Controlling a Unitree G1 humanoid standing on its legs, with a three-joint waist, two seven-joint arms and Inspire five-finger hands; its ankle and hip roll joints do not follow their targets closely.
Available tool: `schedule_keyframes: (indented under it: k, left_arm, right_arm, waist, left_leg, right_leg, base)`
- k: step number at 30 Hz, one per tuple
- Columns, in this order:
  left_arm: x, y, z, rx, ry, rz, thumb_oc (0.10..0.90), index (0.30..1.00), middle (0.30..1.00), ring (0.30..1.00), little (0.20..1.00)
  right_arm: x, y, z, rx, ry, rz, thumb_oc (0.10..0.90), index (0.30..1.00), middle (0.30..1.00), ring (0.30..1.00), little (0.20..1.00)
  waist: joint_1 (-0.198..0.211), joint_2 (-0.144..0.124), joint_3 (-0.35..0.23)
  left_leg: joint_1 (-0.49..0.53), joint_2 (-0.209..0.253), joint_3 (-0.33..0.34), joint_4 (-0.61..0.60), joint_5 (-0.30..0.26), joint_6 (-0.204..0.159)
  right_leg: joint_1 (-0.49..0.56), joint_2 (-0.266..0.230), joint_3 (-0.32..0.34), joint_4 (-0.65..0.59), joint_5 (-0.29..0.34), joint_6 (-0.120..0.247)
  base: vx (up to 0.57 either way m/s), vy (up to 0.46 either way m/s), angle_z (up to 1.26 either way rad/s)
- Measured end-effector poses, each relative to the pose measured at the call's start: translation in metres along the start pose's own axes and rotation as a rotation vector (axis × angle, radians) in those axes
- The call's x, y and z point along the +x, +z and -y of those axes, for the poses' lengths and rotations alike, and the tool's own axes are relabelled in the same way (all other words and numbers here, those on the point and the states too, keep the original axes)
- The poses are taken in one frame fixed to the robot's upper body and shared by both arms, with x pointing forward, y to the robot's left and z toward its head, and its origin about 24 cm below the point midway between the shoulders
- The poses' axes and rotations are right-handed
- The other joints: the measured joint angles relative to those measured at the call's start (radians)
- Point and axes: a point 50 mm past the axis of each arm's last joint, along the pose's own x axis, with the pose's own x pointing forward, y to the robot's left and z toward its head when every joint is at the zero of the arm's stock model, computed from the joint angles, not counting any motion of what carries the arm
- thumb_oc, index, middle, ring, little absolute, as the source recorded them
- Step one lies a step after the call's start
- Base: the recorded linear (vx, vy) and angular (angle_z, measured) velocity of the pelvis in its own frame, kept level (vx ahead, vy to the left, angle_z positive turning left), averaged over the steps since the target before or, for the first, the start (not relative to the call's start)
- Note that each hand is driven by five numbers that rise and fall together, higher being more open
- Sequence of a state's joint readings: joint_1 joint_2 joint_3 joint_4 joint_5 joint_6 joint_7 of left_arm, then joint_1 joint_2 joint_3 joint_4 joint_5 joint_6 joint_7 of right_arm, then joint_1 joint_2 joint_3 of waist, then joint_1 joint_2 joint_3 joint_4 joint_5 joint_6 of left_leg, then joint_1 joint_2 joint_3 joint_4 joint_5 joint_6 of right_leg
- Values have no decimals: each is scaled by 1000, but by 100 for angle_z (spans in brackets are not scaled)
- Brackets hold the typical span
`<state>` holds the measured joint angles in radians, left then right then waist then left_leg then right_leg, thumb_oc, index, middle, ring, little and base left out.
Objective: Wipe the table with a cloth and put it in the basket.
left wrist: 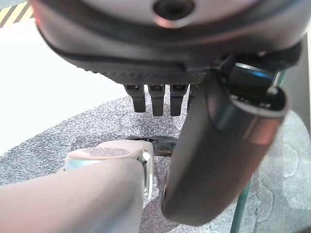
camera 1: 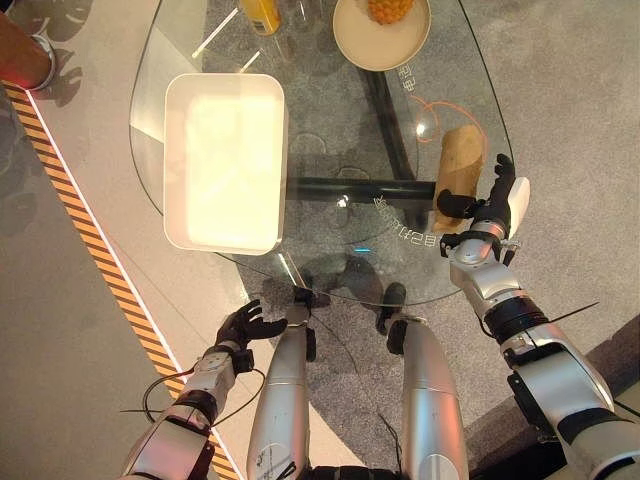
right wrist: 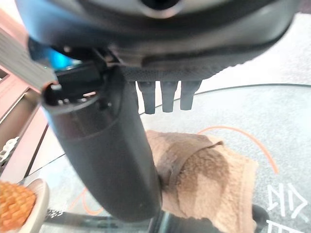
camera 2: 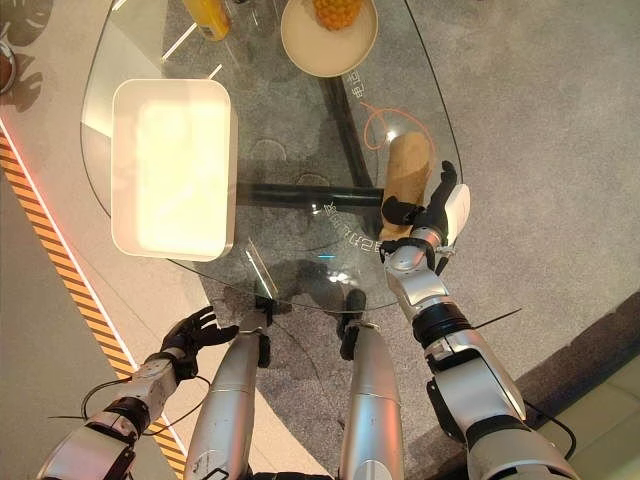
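My gripper will grip and lift the tan cloth (camera 1: 459, 168), and the cloth's near end should then curl open with a flap hanging down, because a loose fold (right wrist: 181, 158) overlaps its layers.
A tan folded cloth (camera 1: 460, 160) lies on the right side of the round glass table (camera 1: 330, 130); it also shows as a rumpled brown cloth (right wrist: 209, 174) in the right wrist view. My right hand (camera 1: 492, 205) is at the cloth's near end, open, with its thumb over that end and the dark fingers to the right of the cloth. A white rectangular basket (camera 1: 225, 82) stands on the table's left half. My left hand (camera 1: 243, 325) hangs open below the table's near left edge, holding nothing.
At the table's far edge stand a cream bowl (camera 1: 345, 40) with an orange fruit in it and a yellow bottle (camera 1: 260, 12). A brown plant pot (camera 1: 30, 55) is at the far left. Striped tape (camera 1: 80, 220) runs along the floor.
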<state>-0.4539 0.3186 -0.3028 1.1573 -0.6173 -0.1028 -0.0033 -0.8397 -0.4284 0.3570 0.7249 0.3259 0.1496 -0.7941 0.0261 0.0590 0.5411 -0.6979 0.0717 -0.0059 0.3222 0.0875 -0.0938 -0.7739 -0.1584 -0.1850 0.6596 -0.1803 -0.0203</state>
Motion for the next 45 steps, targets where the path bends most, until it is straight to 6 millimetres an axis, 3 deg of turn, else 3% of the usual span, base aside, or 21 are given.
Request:
schedule_keyframes:
  k: [24, 45]
  left_arm:
    - [0, 1, 1, 0, 13, 3, 800, 900, 900, 900, 900]
    - [1, 0, 11, -9, 3, 1, 800, 900, 900, 900, 900]
  right_arm:
    - [-10, -8, -20, 48, 36, -50, 800, 900, 900, 900, 900]
    - [-11, -13, -21, 60, 37, -46, 800, 900, 900, 900, 900]
  waist:
    - [-1, 0, 0]
    - [-4, 1, 0]
  left_leg:
    - [1, -1, 0, -7, 3, 1]
    - [0, -1, 0, -8, 2, 1]
  right_leg:
    - [-1, 1, -3, 0, -4, 1]
    - [-2, 2, -3, 1, -7, -3]
  base:
    - [0, 0, 0]
    - [0, 0, 0]
